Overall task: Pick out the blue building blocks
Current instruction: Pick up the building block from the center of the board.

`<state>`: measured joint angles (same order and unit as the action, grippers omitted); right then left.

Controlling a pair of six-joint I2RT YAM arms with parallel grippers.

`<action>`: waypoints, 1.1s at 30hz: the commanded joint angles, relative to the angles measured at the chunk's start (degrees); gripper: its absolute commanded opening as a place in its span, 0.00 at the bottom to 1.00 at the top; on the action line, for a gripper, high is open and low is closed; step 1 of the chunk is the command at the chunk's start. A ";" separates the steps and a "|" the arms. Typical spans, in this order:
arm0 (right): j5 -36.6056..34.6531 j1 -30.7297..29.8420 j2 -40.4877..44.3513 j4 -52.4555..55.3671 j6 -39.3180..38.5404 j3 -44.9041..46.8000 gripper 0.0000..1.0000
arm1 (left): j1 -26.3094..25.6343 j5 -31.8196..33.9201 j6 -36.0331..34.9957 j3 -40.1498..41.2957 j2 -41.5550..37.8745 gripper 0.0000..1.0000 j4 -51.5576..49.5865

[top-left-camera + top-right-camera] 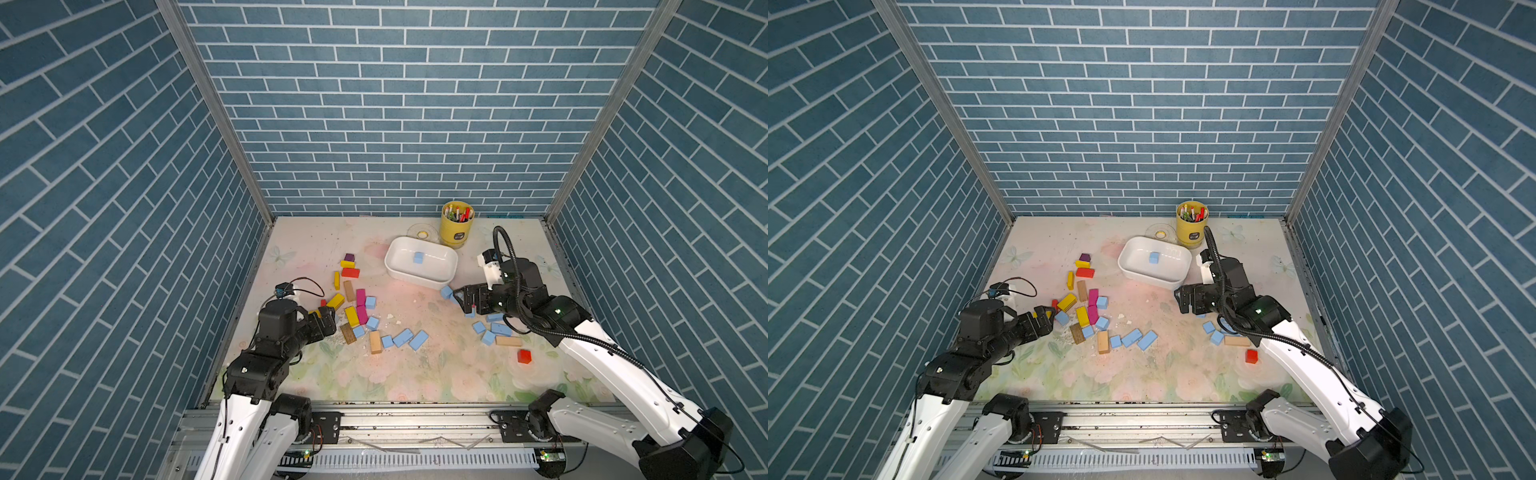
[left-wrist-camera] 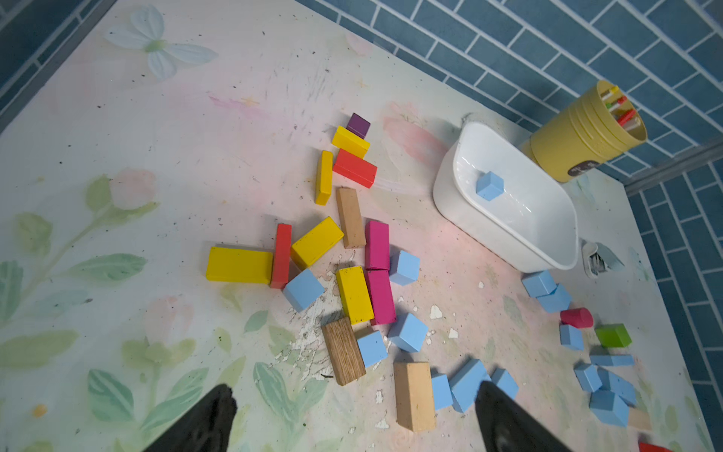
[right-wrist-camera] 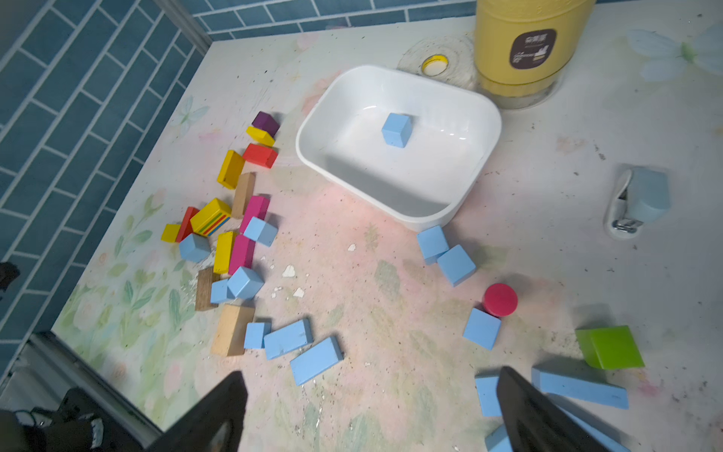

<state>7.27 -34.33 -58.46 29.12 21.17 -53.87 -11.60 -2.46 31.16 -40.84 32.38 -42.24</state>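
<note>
The blue cube (image 2: 303,290) against the red block is at an angle to my left gripper. Next, I turn the gripper straight to the cube and grab the cube by its opposite sides (image 2: 292,301).
Light blue building blocks lie scattered on the flowered table. One blue cube (image 1: 418,257) (image 3: 396,130) sits inside the white dish (image 1: 449,266). A row of blue bricks (image 1: 402,337) (image 2: 465,385) lies mid-table. Single blue cubes (image 2: 303,289) are mixed into the coloured pile on the left. More blue blocks (image 1: 500,329) (image 3: 579,387) lie under and beside my right arm. My left gripper (image 1: 328,316) (image 2: 355,391) hovers open and holds nothing, at the near left of the pile. My right gripper (image 1: 463,301) (image 3: 371,375) hangs open and holds nothing, just in front of the dish, beside two blue cubes (image 3: 446,254).
Yellow, magenta, red, purple and wooden blocks (image 1: 352,307) crowd the left pile. A red block (image 1: 524,356), a tan block (image 1: 508,341), a green block (image 3: 610,348) and a red cylinder (image 3: 500,299) lie right. A yellow pen cup (image 1: 457,224) and stapler (image 3: 637,199) stand at the back.
</note>
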 commanded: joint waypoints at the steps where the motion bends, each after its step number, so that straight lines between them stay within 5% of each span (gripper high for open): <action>1: 6.75 0.15 1.59 -4.57 -5.41 2.41 0.99 | -1.67 5.70 8.56 -0.91 0.21 0.99 -1.41; 11: 6.59 0.14 3.74 -15.01 -7.28 9.54 0.99 | -14.46 20.79 22.59 -6.49 20.36 0.99 -5.47; 22: 5.44 0.09 5.45 -28.31 -7.02 18.61 0.99 | -14.89 19.94 25.79 -9.35 38.35 0.99 -1.57; 33: 4.97 0.13 4.11 -29.74 -6.49 20.30 0.99 | -14.71 22.82 26.12 -10.36 48.87 0.86 1.36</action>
<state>12.43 -34.33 -54.15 1.67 16.05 -34.22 -26.17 18.33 56.88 -49.69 80.18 -41.63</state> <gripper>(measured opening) 0.989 0.863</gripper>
